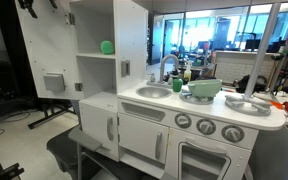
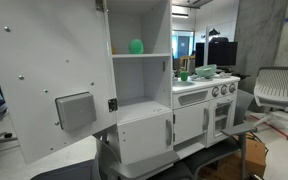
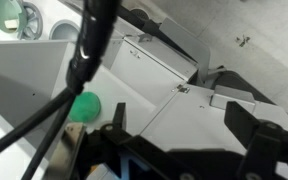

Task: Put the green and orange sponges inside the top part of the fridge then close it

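My gripper needs to back away, go around behind the door and push it closed, because the fridge door is wide open with my gripper on its inner side [image 2: 59,70].
The green sponge [image 1: 106,47] [image 2: 136,45] lies on the upper shelf inside the top part of the fridge [image 1: 96,35] [image 2: 139,25]. That compartment's door [image 1: 44,50] [image 2: 44,80] is swung wide open. In the wrist view the green sponge [image 3: 84,105] shows at the lower left. My gripper [image 3: 187,130] is open with nothing between its dark fingers [image 3: 119,118], and it is off to the sponge's right, over the white fridge and door. The orange sponge is only partly in view.
The door carries a grey dispenser panel [image 1: 52,82] [image 2: 74,110] [image 3: 239,95]. Beside the fridge stands the toy kitchen with a sink [image 1: 152,92], a light-green bowl [image 1: 206,88] and an oven with round knobs [image 1: 206,126]. A black cable [image 3: 84,50] crosses the wrist view. An office chair [image 2: 276,88] stands to one side.
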